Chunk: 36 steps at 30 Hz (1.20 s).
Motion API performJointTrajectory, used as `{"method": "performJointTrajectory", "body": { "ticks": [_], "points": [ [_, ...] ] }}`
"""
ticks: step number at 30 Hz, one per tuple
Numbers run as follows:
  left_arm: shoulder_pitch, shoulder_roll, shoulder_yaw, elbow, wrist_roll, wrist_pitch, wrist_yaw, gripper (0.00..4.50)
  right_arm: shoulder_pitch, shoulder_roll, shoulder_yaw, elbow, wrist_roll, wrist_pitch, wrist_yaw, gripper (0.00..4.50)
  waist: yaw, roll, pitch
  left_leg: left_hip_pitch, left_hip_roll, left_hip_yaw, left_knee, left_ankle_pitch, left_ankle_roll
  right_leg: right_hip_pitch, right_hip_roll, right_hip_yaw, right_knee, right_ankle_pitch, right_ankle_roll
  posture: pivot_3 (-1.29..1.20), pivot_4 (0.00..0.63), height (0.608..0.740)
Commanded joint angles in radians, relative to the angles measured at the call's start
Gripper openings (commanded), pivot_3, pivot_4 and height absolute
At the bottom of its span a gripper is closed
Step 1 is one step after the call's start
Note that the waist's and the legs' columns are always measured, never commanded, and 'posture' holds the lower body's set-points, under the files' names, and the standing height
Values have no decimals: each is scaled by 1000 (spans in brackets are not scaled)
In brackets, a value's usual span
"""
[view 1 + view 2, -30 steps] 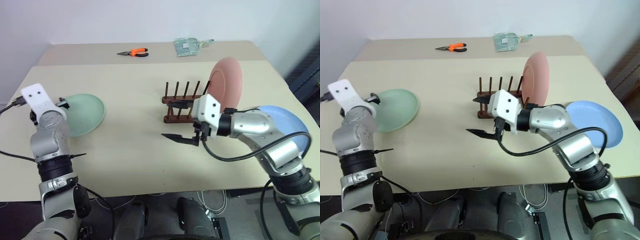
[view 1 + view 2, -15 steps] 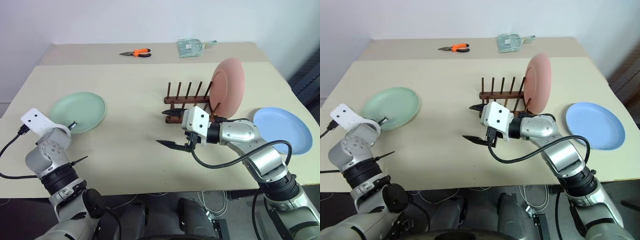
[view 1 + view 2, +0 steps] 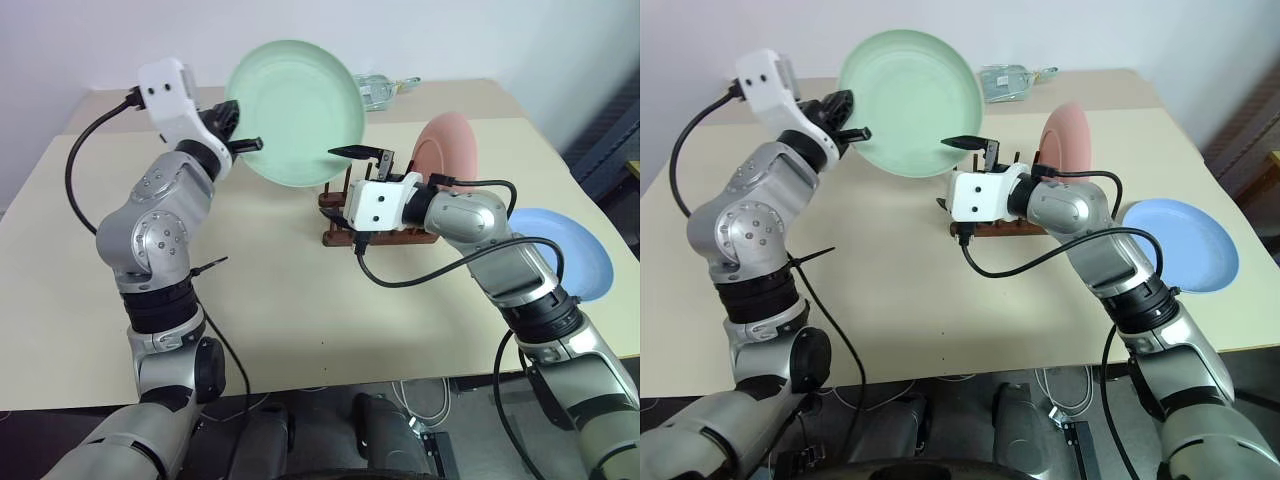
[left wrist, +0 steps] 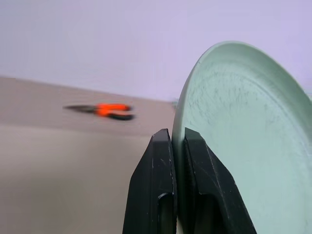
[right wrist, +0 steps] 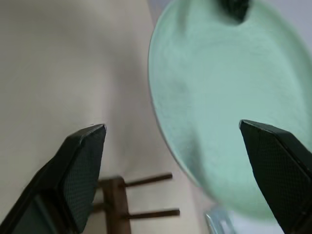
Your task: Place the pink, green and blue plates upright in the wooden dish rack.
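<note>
I should have my right gripper take the plate's free rim (image 3: 360, 132) and turn the plate into line, because the green plate (image 3: 297, 113) in my left gripper faces across the dish rack's slots.
My left gripper (image 3: 243, 144) is shut on the rim of the pale green plate (image 3: 295, 110) and holds it high, tilted on edge, above the table's back left. In the left wrist view both black fingers (image 4: 158, 161) pinch that rim. My right gripper (image 3: 345, 190) stands open in front of the dark wooden dish rack (image 3: 335, 238), one finger above the other, and the green plate (image 5: 229, 97) hangs just beyond them. The pink plate (image 3: 452, 160) stands upright at the rack's right end. The blue plate (image 3: 570, 250) lies flat at the right.
Orange pliers (image 4: 105, 109) lie on the far table behind the green plate. A clear plastic bag (image 3: 1010, 80) sits at the back. The near part of the beige table (image 3: 300, 310) is bare, and its front edge is close.
The left gripper shut on the green plate and swung it up off the table and to the right, towards the rack. The right gripper moved forward to the rack and rolled.
</note>
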Motion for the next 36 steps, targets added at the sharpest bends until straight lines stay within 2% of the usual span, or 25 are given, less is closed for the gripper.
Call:
{"method": "performJointTrajectory", "body": {
  "ticks": [1, 3, 4, 5, 9, 11, 13, 16, 19, 22, 23, 25, 29, 32, 36],
  "points": [
    [-8, -8, -3, -74, -47, 54, 1, 7, -47, 17, 5, 61, -92, -90, -60, 4236, 3, 0, 0, -1, 0, 0, 0, 0, 0, 0, 0, 0, 0, 0, 0, 0, 150, 740],
    [1, -8, 0, -91, -51, 70, 5, 0, -46, 21, -4, 74, -108, -104, -68, 3673, 5, 0, 0, -1, 0, -1, 1, 0, 0, 0, 0, 0, 0, 0, 0, 0, 150, 740],
    [5, -7, 3, -97, -54, 76, 6, 0, -44, 22, -8, 76, -115, -111, -70, 3115, 5, 0, 0, -1, 0, 0, 1, 0, 0, 0, 0, 0, 0, 0, 0, 0, 150, 740],
    [7, -7, 7, -100, -56, 79, 8, 0, -42, 24, -12, 77, -117, -115, -72, 2809, 5, 0, 0, -1, 0, -1, 1, 0, 0, 0, 0, 0, 0, 0, 0, 0, 150, 740],
    [14, -17, 39, -96, -69, 64, 11, 0, -27, 33, -25, 60, -120, -129, -74, 711, 5, 0, 0, -1, 0, -1, 1, 0, 0, 0, 0, 1, 0, 0, 0, 0, 150, 740],
    [-10, -52, 105, -79, -90, 8, 39, 678, -20, 35, -32, 52, -129, -130, -80, 0, 6, 0, 0, -1, 0, -1, 1, 0, 0, 0, 1, 0, 0, 0, 0, 0, 150, 740],
    [-55, -73, 193, -37, -96, -66, 98, 1412, -7, 38, -51, 38, -128, -119, -88, 0, 9, -1, 0, -1, 0, -1, 1, 0, 0, 0, 1, 1, 0, 0, 0, 0, 150, 740],
    [-79, 2, 249, 39, -30, -183, 129, 2835, 30, 53, -124, -19, -61, -65, -98, 0, 9, -1, 1, -1, 0, -2, 1, 0, 0, 1, 1, 0, -1, 0, 0, 0, 150, 740],
    [-8, 135, 192, 83, 64, -310, 35, 2835, 77, 102, -256, -135, 126, 91, -69, 0, 1, 0, 1, 0, 0, 0, 0, 2, -3, 0, 2, 2, 0, 0, 0, 0, 150, 740],
    [73, 204, 133, 104, 97, -390, -70, 2835, 109, 149, -361, -246, 308, 284, -46, 0, 6, 0, 1, 0, 1, -1, -1, 2, -4, 0, 2, 2, 0, 0, -1, 0, 150, 740],
    [119, 227, 86, 100, 115, -409, -123, 2835, 115, 172, -412, -289, 391, 385, -56, 0, 9, 0, 1, 0, 1, -1, -1, 2, -4, 0, 2, 2, 0, 0, -1, 0, 150, 740],
    [276, 290, -103, 47, 170, -472, -309, 2835, 119, 239, -566, -401, 641, 669, -129, 0, 13, 0, 0, -1, 0, -2, 0, 0, 1, 0, 2, 1, 0, 0, -1, 0, 150, 740],
    [437, 294, -243, -31, 130, -523, -494, 2835, 119, 294, -693, -501, 828, 964, -262, 0, 24, 2, 1, -1, 0, -3, 1, -2, 3, 0, -1, 3, 0, -1, -5, 0, 150, 740],
    [499, 294, -320, -71, 119, -525, -586, 2835, 105, 361, -778, -530, 937, 1098, -391, 0, 23, 5, 2, -3, 1, -3, 0, -2, 3, -3, 1, 2, 0, 0, -7, 0, 150, 740],
    [515, 281, -357, -78, 115, -506, -625, 2835, 87, 421, -844, -550, 1036, 1202, -517, 0, 21, 11, 0, -2, 2, 0, -1, -2, 4, -4, 2, 2, 0, 0, -7, 0, 150, 740]
  ]
}}
